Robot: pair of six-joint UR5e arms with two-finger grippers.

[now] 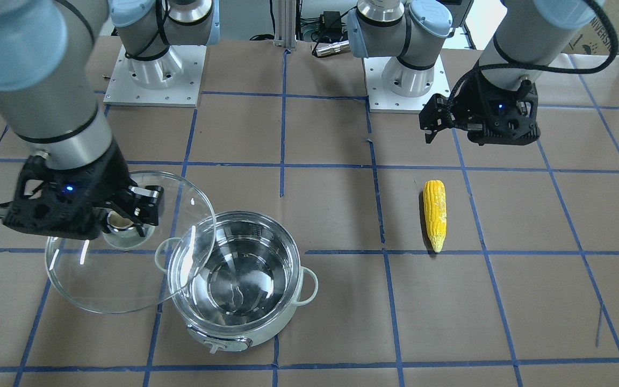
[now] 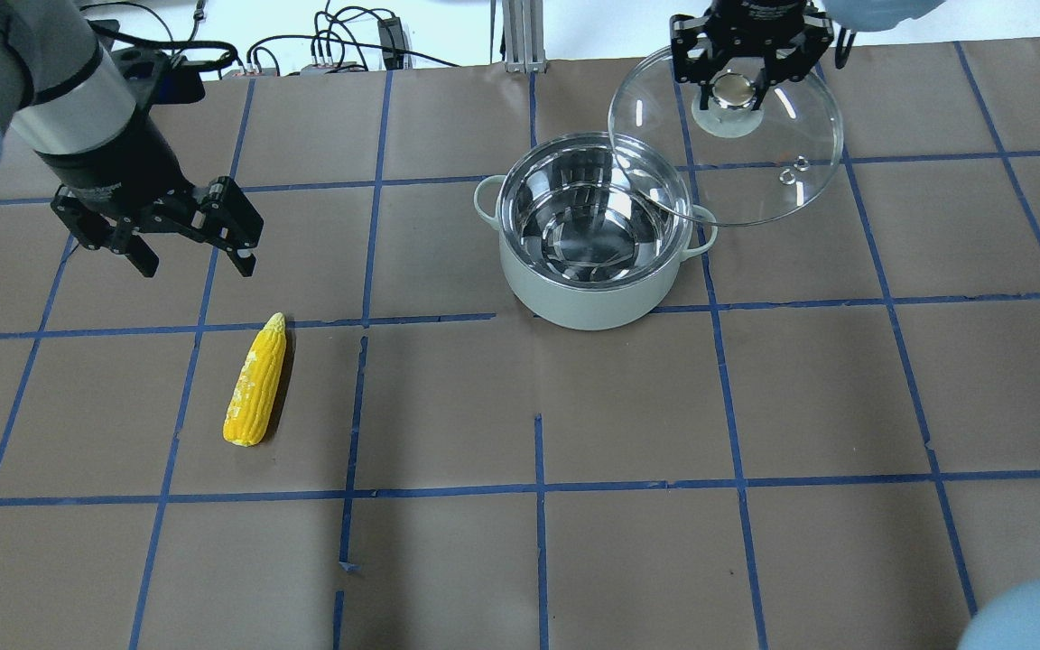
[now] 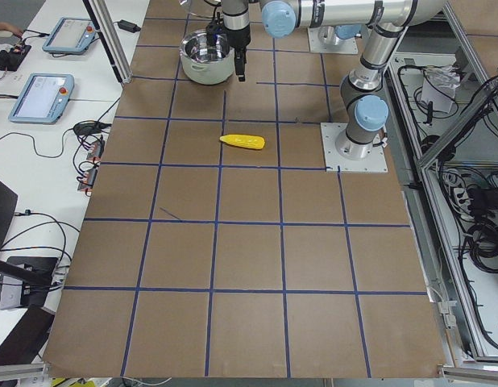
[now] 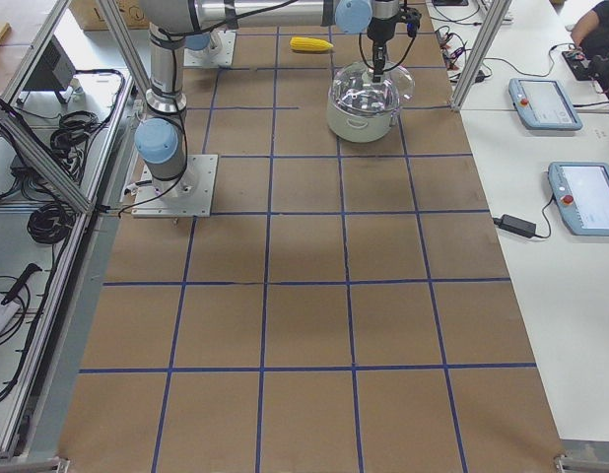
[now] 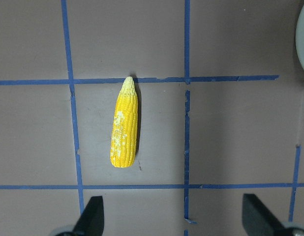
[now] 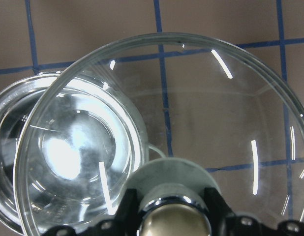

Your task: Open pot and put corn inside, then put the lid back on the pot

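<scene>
I expect the yellow corn (image 1: 436,216) to lie below the pot's rim when I put it inside, because the corn looks shorter than the pot's wide opening (image 1: 235,271).
The pot (image 2: 588,271) stands open on the table, also in the front view (image 1: 245,322), and its steel inside looks empty. My right gripper (image 2: 737,77) is shut on the knob (image 6: 174,223) of the glass lid (image 2: 755,171) and holds it in the air, offset to the pot's right and overlapping its rim; the lid shows in the front view (image 1: 100,285) and the right wrist view (image 6: 201,118). The yellow corn (image 2: 255,381) lies on the table to the right in the front view (image 1: 434,213), and to the left in the top view. My left gripper (image 2: 186,253) is open and empty above the corn (image 5: 124,125).
The table is brown paper with a blue tape grid (image 2: 538,487). The two arm bases (image 1: 153,70) stand at the robot's side. Cables (image 2: 330,45) lie beyond the far edge. Tablets (image 4: 571,148) sit on a side bench.
</scene>
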